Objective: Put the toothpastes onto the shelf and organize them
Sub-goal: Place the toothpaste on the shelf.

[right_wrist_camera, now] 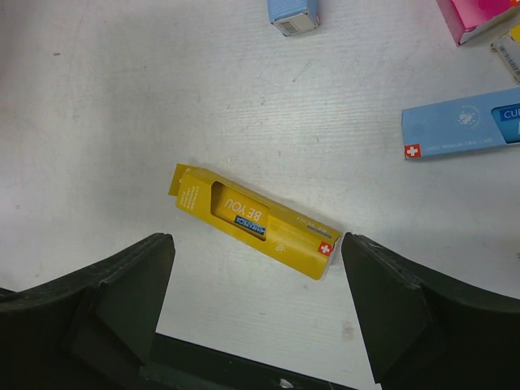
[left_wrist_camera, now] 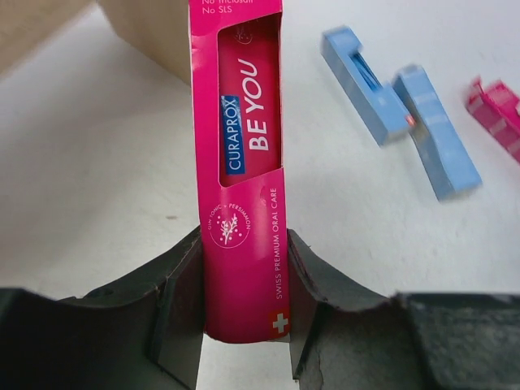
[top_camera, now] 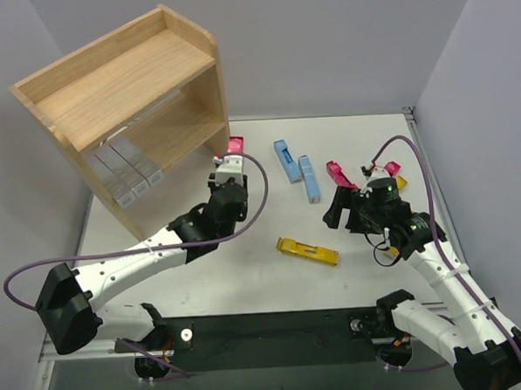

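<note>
My left gripper should keep carrying the magenta carton far end first, holding it by its near end (left_wrist_camera: pixel 244 296), until the carton rests on the open lower level (top_camera: pixel 182 126).
The wooden shelf (top_camera: pixel 194 102) stands at the back left, with three silver-grey toothpaste cartons (top_camera: pixel 124 171) side by side on its lower tier. My left gripper (top_camera: pixel 228 172) is shut on a magenta carton (left_wrist_camera: pixel 244 162), held close to the shelf's right side panel (left_wrist_camera: pixel 154 32). My right gripper (top_camera: pixel 347 210) is open and empty. It hovers over a yellow carton (right_wrist_camera: pixel 256 221) that lies flat on the table (top_camera: pixel 307 250). Two light blue cartons (top_camera: pixel 286 160) (top_camera: pixel 309 178) lie mid-table.
Two magenta cartons (top_camera: pixel 340 175) (top_camera: pixel 390 166) and part of a yellow one (top_camera: pixel 401 182) lie behind my right gripper. The blue cartons also show in the left wrist view (left_wrist_camera: pixel 361 85) and the right wrist view (right_wrist_camera: pixel 463 123). Walls close in on both sides.
</note>
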`<state>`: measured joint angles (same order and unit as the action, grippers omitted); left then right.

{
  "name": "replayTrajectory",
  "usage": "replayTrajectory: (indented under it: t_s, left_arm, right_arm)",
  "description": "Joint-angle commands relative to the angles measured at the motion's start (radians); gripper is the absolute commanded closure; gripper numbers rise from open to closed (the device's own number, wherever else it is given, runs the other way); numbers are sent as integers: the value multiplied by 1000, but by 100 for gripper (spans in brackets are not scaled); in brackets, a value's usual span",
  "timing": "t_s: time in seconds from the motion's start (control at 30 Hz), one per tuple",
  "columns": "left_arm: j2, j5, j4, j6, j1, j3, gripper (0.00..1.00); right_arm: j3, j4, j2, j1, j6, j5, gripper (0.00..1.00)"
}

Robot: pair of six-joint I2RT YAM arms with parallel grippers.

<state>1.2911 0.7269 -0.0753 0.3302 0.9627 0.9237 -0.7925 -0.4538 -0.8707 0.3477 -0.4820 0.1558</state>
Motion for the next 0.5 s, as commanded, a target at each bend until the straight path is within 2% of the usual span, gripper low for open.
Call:
replayTrajectory:
  t_s: [0.0,0.27,0.47]
  left_arm:
    - [25,181,-205,125,-73,205,59]
    - [143,215,-267,165,-219,398,62]
    - [241,194,-202,155,-317,466,62]
  right_arm:
    - [-13,-20,27,-10,37,-21,12]
    - [-16,-28,44,-22,66,-13,12]
    - [-13,-45,64,-32,89,-18,12]
